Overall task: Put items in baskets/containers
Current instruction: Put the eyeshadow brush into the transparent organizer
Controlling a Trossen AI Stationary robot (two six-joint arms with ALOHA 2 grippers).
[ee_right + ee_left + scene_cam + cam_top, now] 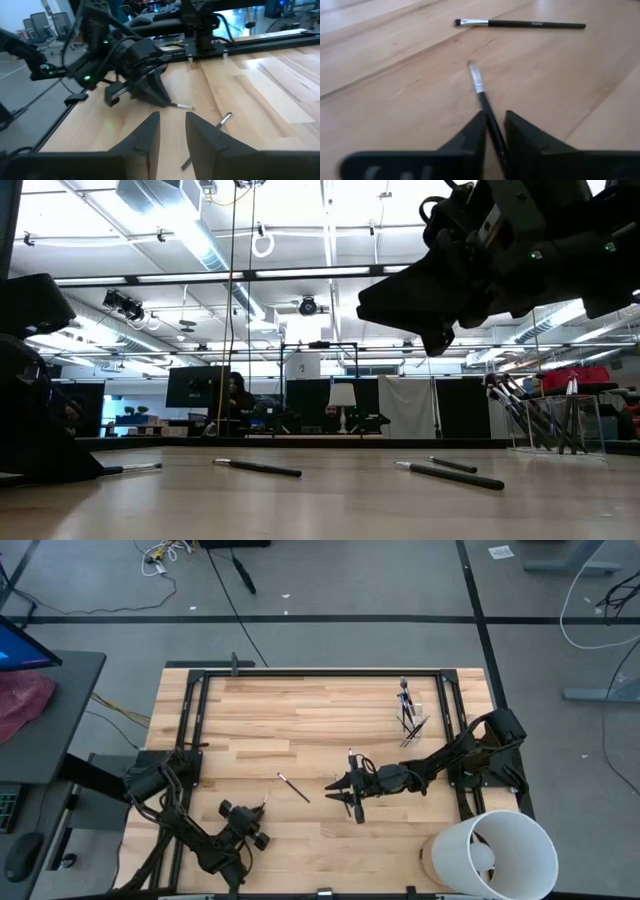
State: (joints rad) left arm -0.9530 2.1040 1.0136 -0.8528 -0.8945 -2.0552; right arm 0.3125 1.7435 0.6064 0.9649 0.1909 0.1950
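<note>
The clear cup [411, 727] is a long way from my left gripper, which is holding the brush by the handle, so my right gripper should open and grab the brush by its pale head [146, 467].
My left gripper [252, 817] is low over the table's near left part, shut on a dark makeup brush [481, 95] whose pale head points away from it. My right gripper [347, 796] hangs above the table's middle, open by a narrow gap and empty [172, 132]. A second brush [293, 787] lies flat between the two grippers and also shows in the left wrist view [520, 23]. A third brush [225, 119] lies flat under the right gripper. The clear cup [410, 718] stands far right with several brushes upright in it. My left gripper pinches the brush's dark handle [492, 131] between its two fingers, which lie along the brush. The head end [474, 70] sticks out ahead of the fingertips, low and nearly level. Whether the head touches the wood I cannot tell.
A large white bucket [495, 855] stands at the near right corner. A black frame [320, 673] runs along the table's far and side edges. Bare wood lies between the arms and toward the far left.
</note>
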